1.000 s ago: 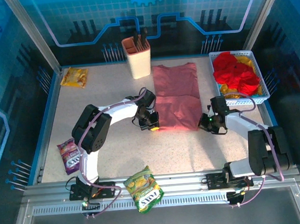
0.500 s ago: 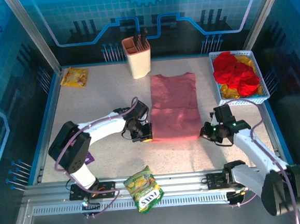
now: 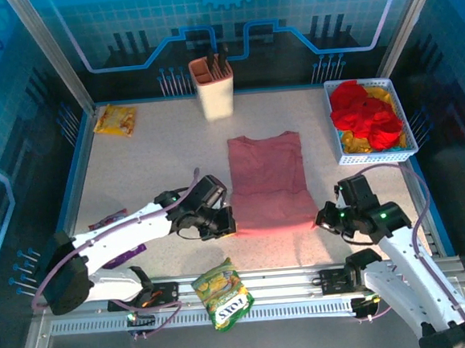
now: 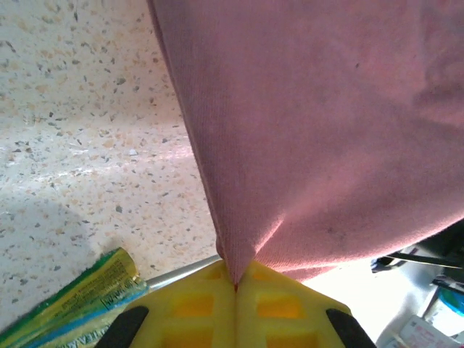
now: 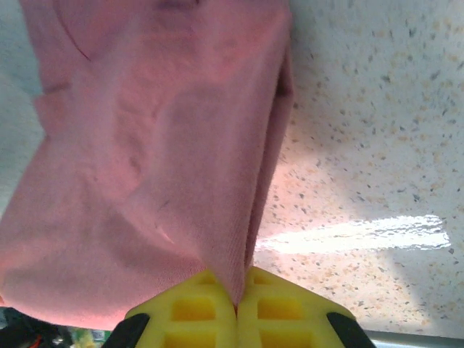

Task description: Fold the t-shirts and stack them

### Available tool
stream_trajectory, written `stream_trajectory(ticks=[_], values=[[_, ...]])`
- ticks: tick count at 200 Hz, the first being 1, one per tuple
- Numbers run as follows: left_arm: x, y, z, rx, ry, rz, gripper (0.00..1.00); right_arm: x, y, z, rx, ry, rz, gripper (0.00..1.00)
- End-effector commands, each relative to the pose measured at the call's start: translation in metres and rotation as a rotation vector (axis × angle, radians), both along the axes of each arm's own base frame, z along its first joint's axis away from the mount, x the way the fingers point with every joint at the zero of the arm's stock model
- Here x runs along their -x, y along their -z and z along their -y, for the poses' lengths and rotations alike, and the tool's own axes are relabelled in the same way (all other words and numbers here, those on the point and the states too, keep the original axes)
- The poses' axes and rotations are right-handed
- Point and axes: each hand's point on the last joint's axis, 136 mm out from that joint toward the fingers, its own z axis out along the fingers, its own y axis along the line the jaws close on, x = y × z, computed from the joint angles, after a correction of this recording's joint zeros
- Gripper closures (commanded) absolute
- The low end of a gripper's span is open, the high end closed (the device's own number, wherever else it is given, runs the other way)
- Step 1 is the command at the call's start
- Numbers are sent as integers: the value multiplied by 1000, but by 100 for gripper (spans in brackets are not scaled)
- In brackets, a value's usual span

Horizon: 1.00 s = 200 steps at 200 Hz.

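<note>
The salmon-pink t-shirt's near edge (image 3: 276, 230) runs straight between the two grippers, so the robot's right gripper keeps carrying its corner until it gets to the t-shirt's far edge (image 3: 289, 135).
A salmon-pink t-shirt (image 3: 268, 179) lies folded lengthwise on the speckled table, its near edge lifted. My left gripper (image 3: 227, 223) is shut on its near left corner, and the cloth (image 4: 319, 130) runs up from the yellow fingers (image 4: 196, 312). My right gripper (image 3: 323, 218) is shut on the near right corner, with the pink cloth (image 5: 145, 159) pinched between its yellow fingers (image 5: 283, 312). Red and yellow t-shirts (image 3: 365, 115) sit heaped in a white basket (image 3: 374, 158) at the back right.
A beige knife block (image 3: 213, 87) stands at the back centre. Snack packets lie at the back left (image 3: 115, 119), on the near rail (image 3: 222, 292) and under the left arm (image 3: 111, 224). A packet's green end (image 4: 72, 304) lies by the left fingers.
Both grippers have pulled the pink t-shirt toward the near edge of the table, holding its near corners. The arms have risen and drawn back with it.
</note>
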Motion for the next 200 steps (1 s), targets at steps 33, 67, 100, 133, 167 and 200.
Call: stream_trajectory(ticks=[33, 67, 100, 133, 167, 200], values=[[-36, -56, 7, 18, -27, 90, 100, -41, -48, 1, 66, -5, 79, 100], [-69, -74, 5, 41, -54, 121, 100, -77, -71, -6, 42, -1, 153, 100], [-89, -72, 6, 76, -70, 104, 100, -98, -73, -5, 28, 4, 152, 100], [-109, -71, 0, 77, -94, 117, 100, -115, -79, -3, 17, 16, 171, 100], [-133, -73, -2, 86, -98, 127, 100, -135, -81, -3, 11, 11, 180, 100], [-155, -73, -2, 81, -99, 133, 100, -155, -79, -2, 11, 12, 176, 100]])
